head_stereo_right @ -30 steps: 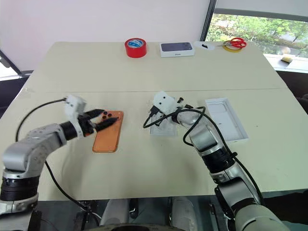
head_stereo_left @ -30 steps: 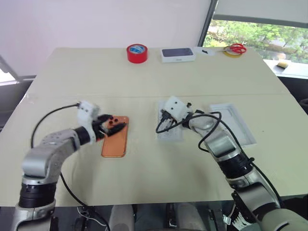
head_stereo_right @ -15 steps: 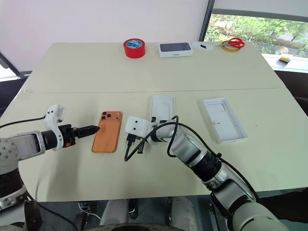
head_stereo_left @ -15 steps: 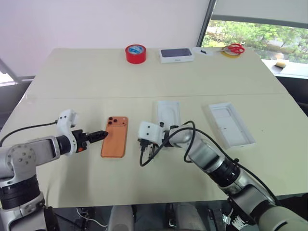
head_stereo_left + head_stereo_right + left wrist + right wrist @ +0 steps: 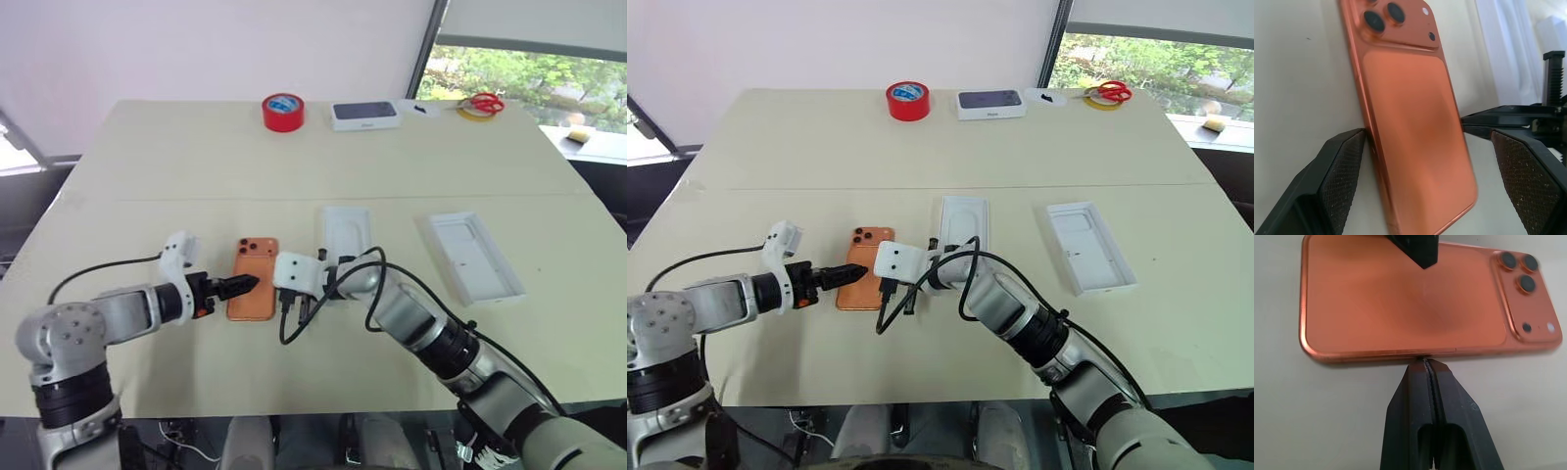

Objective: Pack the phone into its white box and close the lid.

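I expect the orange phone (image 5: 256, 282) to fit down inside the white rectangle when I lower it, because the rectangle has a raised rim (image 5: 347, 210) slightly wider than the phone.
The orange phone (image 5: 253, 281) lies face down on the table, lenses at its far end. My left gripper (image 5: 1427, 142) is open at the phone's middle, one pad (image 5: 1344, 169) against its left edge and the other raised above its back. My right gripper (image 5: 1425, 363) is shut, its tip touching the phone's right long edge. Right of the phone lies a white rectangle with an oval outline (image 5: 344, 229); I cannot tell if it is the white box with a card inside or the card alone. The lid (image 5: 471, 257) lies inside-up at the right.
At the table's far edge stand a red tape roll (image 5: 283, 111), a dark-topped white box (image 5: 364, 114) and red-handled scissors (image 5: 480, 101). Black cables loop from both wrists over the table near the phone. Bare tabletop stretches between the phone and the far items.
My left gripper left the phone's lens end, drew back, then came in at the middle of its left edge with the wrist rolled. My right gripper moved from the white rectangle to the phone's right edge.
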`<action>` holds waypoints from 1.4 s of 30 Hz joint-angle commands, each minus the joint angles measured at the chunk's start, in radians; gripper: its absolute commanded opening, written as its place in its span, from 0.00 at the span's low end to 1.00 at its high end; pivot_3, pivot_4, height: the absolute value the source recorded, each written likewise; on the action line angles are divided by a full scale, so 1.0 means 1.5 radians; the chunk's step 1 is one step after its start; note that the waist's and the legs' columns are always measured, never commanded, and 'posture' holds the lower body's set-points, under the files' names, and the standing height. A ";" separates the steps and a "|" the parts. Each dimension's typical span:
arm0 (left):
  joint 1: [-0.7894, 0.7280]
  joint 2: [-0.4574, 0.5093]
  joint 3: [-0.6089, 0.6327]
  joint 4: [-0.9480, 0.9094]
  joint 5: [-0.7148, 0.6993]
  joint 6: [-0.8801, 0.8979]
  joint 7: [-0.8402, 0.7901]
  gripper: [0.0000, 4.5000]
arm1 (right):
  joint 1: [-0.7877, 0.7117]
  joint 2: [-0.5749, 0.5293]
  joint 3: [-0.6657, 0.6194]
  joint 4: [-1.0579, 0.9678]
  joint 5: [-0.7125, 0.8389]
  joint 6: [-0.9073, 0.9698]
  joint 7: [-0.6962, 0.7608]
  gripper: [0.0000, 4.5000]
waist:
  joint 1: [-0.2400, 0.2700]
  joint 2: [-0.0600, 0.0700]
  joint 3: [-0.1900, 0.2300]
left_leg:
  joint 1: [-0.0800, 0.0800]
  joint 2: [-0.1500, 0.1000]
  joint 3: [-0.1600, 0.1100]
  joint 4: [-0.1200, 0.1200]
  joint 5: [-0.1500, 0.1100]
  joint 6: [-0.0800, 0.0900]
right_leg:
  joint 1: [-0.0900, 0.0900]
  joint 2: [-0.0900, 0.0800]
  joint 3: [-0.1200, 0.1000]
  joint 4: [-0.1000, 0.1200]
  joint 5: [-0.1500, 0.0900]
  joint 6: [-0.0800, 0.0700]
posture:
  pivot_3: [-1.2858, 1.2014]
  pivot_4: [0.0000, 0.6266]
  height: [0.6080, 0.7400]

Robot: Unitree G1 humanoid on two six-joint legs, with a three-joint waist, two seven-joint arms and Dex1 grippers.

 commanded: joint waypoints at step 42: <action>-0.061 -0.042 0.106 0.146 -0.278 -0.044 0.209 0.00 | 0.064 -0.059 -0.210 -0.183 0.079 -0.050 0.003 0.00 | -0.012 -0.003 0.002 | 0.001 0.000 0.000 -0.004 0.000 -0.001 | -0.001 0.000 0.000 -0.001 0.000 0.000 | 0.52 0.24 0.93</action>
